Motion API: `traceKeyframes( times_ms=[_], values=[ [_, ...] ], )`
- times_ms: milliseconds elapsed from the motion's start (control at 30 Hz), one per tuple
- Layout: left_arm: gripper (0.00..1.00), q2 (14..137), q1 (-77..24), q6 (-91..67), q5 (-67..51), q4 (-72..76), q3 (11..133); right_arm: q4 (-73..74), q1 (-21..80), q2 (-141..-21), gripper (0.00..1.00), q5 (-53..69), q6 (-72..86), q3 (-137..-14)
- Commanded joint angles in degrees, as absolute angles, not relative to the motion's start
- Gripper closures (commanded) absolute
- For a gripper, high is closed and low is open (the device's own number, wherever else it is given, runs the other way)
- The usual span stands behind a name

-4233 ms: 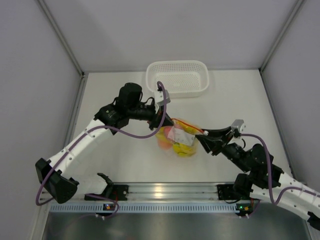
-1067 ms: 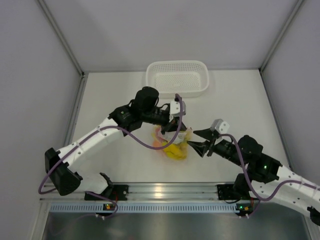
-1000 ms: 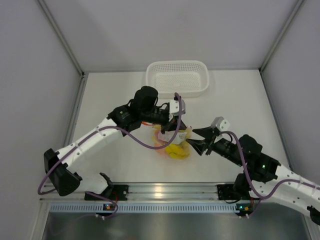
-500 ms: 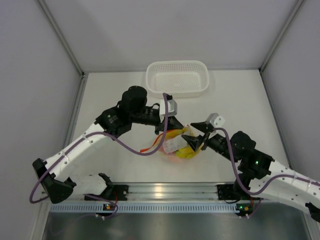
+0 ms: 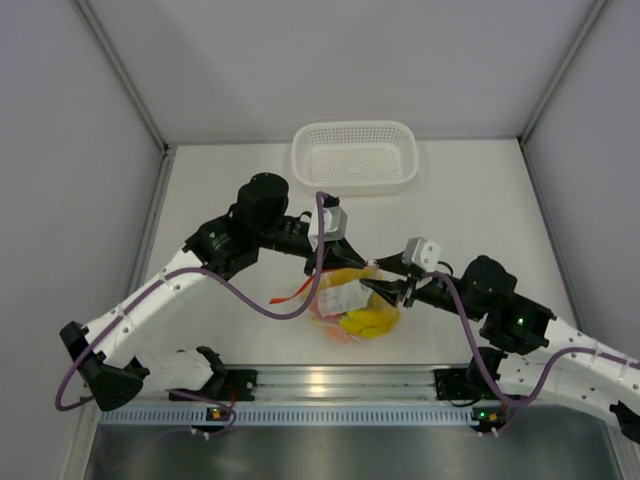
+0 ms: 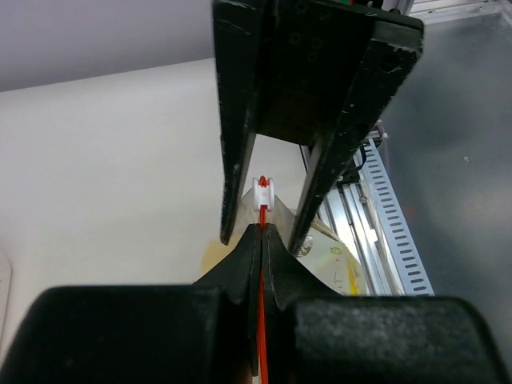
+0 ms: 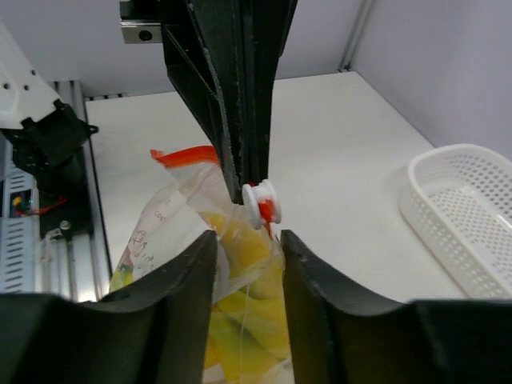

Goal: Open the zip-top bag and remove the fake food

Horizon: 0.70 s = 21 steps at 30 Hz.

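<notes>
My left gripper is pinching the bag's zip (image 6: 262,216) behind the white slider. My right gripper needs to clamp the zip's end first, and then my left gripper should take the slider (image 6: 263,194).
The zip-top bag (image 5: 345,300) hangs above the table mid-front, with yellow banana bunches (image 5: 368,320) inside. My left gripper (image 5: 348,264) is shut on the bag's orange-red zip strip (image 6: 261,304), just behind its white slider (image 6: 262,193). My right gripper (image 5: 378,288) faces it, open, one finger on each side of the bag top under the slider (image 7: 260,200). In the right wrist view the right gripper (image 7: 246,237) straddles the clear plastic (image 7: 172,216) and bananas (image 7: 240,312). The left gripper (image 6: 262,234) shows the strip pinched between its pads. The other fruit is hard to make out.
A white perforated basket (image 5: 355,155) stands at the back of the table, also at the right edge of the right wrist view (image 7: 468,220). The metal rail (image 5: 330,380) with the arm bases runs along the near edge. Grey walls enclose the table.
The left gripper has moved up and to the right with the zip strip, lifting the bag. The right gripper has moved in to straddle the bag top at the slider.
</notes>
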State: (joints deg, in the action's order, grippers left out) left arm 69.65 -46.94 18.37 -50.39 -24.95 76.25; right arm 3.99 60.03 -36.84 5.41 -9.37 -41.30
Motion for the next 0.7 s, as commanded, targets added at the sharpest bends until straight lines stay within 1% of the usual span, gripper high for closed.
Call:
traceKeyframes(
  times_ms=[0, 33, 67, 167, 233, 267, 300, 333, 367, 400, 433, 500, 667],
  values=[
    [1.00, 68.5, -46.9, 19.1, -53.8, -22.0, 77.2, 3.0, 59.7, -37.2, 0.66, 9.8, -10.3, -43.2],
    [1.00, 68.5, -46.9, 19.2, -53.5, -22.0, 77.3, 2.7, 59.7, -37.0, 0.75, 9.9, -10.1, -43.1],
    [1.00, 68.4, -46.9, 19.1, -53.4, -22.0, 77.3, 2.5, 59.7, -36.8, 0.79, 10.1, -10.1, -42.5],
    [1.00, 68.1, -46.9, 19.1, -53.7, -22.0, 76.9, 1.3, 59.6, -35.7, 0.86, 10.2, -9.8, -41.6],
    [1.00, 68.1, -46.9, 19.1, -54.1, -22.0, 76.5, 0.9, 59.6, -35.2, 0.95, 10.4, -9.7, -41.4],
    [1.00, 68.1, -46.9, 19.2, -54.4, -22.0, 76.2, 0.8, 59.6, -35.1, 0.94, 10.0, -9.6, -41.6],
    [1.00, 68.1, -46.9, 19.2, -54.8, -22.0, 75.8, 0.9, 59.6, -35.1, 0.87, 9.8, -9.7, -41.8],
    [1.00, 68.4, -46.9, 19.4, -55.4, -22.0, 75.6, 1.1, 59.5, -35.2, 0.83, 9.6, -9.8, -42.2],
    [1.00, 68.5, -46.8, 19.6, -55.5, -22.0, 75.4, 1.3, 59.5, -35.4, 0.83, 9.3, -9.8, -42.8],
    [1.00, 68.5, -46.8, 19.7, -55.7, -22.0, 75.1, 2.3, 59.5, -35.8, 0.84, 9.2, -10.2, -43.2],
    [1.00, 68.5, -46.9, 19.9, -55.7, -22.0, 74.8, 2.5, 59.4, -36.2, 0.94, 9.4, -10.4, -43.6],
    [1.00, 68.7, -46.8, 20.1, -55.5, -22.0, 74.5, 3.3, 59.5, -36.9, 1.00, 9.0, -10.2, -44.4],
    [1.00, 69.3, -46.8, 20.3, -55.2, -22.0, 74.5, 4.0, 59.4, -37.8, 1.00, 7.0, -9.7, -44.2]
  ],
)
